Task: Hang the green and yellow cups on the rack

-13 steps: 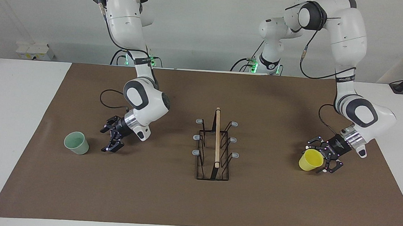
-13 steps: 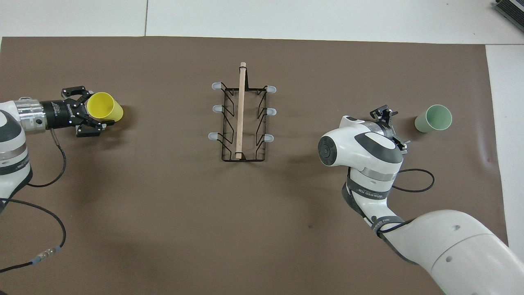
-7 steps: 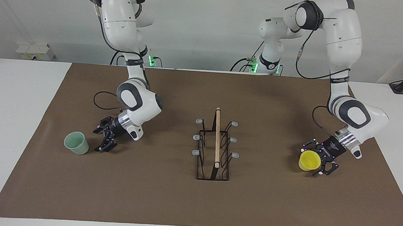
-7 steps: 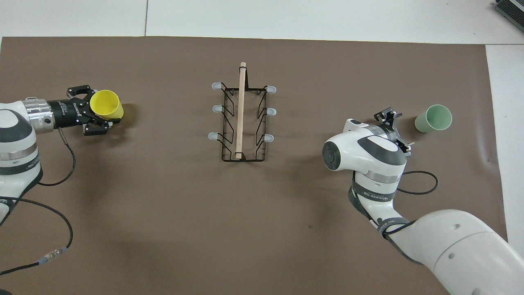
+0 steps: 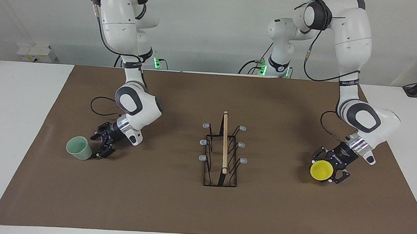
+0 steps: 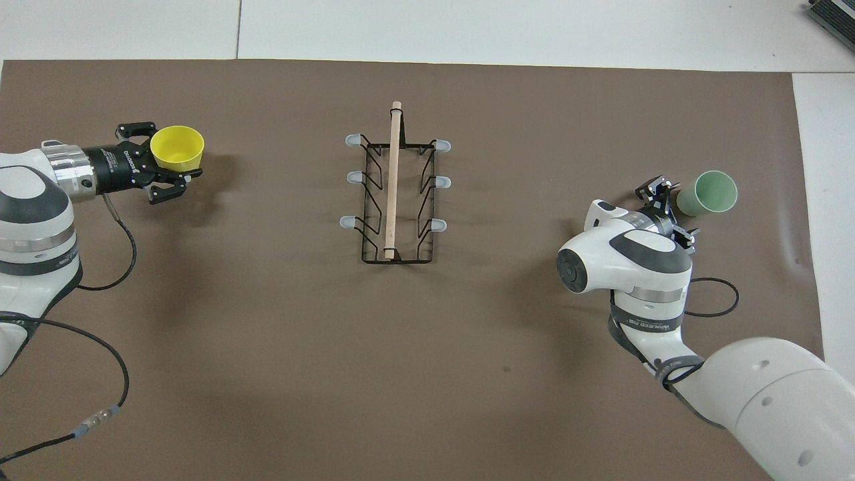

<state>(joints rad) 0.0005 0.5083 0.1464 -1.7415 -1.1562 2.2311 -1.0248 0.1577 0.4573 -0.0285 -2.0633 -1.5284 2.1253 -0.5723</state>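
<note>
My gripper is going to slip the yellow cup (image 6: pixel 178 148) onto the pale-tipped peg (image 6: pixel 349 221). The peg sticks outward from the rack, so the cup will hang at a tilt with its bottom facing outward.
The yellow cup (image 5: pixel 321 170) is held tilted in my left gripper (image 5: pixel 328 167), just above the mat toward the left arm's end of the table; it also shows in the overhead view (image 6: pixel 177 147), with the left gripper (image 6: pixel 167 160) shut around it. The pale green cup (image 5: pixel 79 148) stands upright on the mat at the right arm's end, also in the overhead view (image 6: pixel 708 192). My right gripper (image 5: pixel 99 145) is open, low and right beside the green cup, nothing in it; it shows from above too (image 6: pixel 673 208). The black wire rack (image 5: pixel 223 151) with its wooden rod (image 6: pixel 394 180) stands mid-table with all prongs bare.
A brown mat (image 5: pixel 173 202) covers most of the white table (image 5: pixel 17 118). A black cable loops from each wrist onto the mat beside each arm.
My right gripper has moved toward the right arm's end of the table, up to the green cup. My left gripper has turned the yellow cup and carried it a little toward the far side of the mat in the overhead view.
</note>
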